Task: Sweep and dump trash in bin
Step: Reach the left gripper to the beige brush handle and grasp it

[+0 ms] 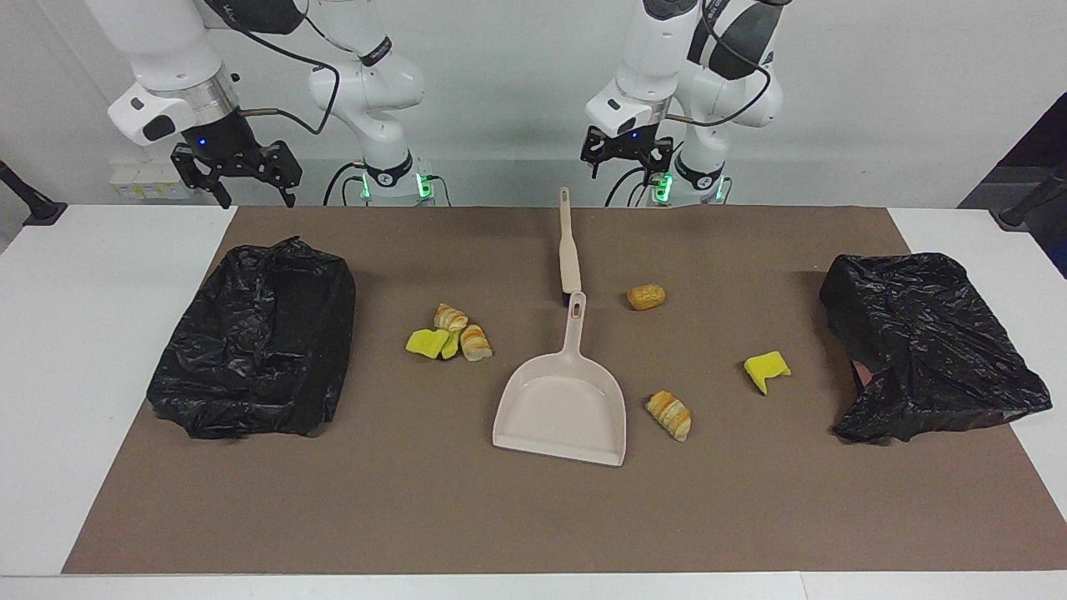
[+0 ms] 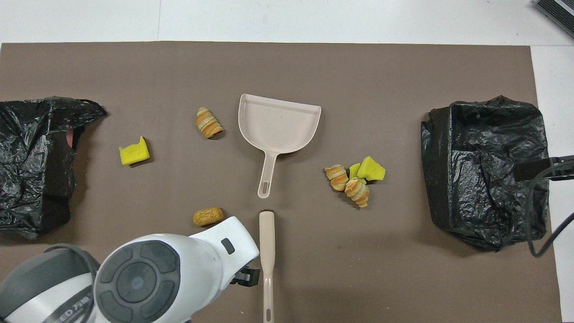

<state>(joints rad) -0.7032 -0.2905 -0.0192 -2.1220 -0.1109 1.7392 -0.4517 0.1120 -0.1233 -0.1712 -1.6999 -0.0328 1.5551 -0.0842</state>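
My open left gripper should go on moving in until my fingers are on both sides of the brush's handle [image 2: 268, 298]. The beige brush [image 2: 267, 237] lies clear of trash, with its handle next to that gripper.
The trash lies scattered on the brown mat. A cluster of yellow chunks and striped pieces [image 1: 450, 335] [image 2: 354, 180] lies toward the right arm's end. A brown bun [image 1: 646, 296] [image 2: 208, 216], a striped piece [image 1: 669, 414] [image 2: 208, 122] and a yellow chunk [image 1: 767, 369] [image 2: 133, 152] lie toward the left arm's end. The beige dustpan [image 1: 560, 408] [image 2: 278, 123] lies mid-mat, and the beige brush [image 1: 568, 246] [image 2: 267, 251] lies nearer the robots. My left gripper [image 1: 629, 167] [image 2: 246, 276] hangs open in the air beside the brush handle's end. My right gripper [image 1: 254, 198] [image 2: 538, 169] waits open and raised by the right-end bin.
Two bins lined with black bags stand on the mat. One bin [image 1: 258, 342] [image 2: 486, 170] is at the right arm's end, and the other bin [image 1: 925, 342] [image 2: 36, 161] is at the left arm's end. White table [image 1: 100, 333] borders the mat.
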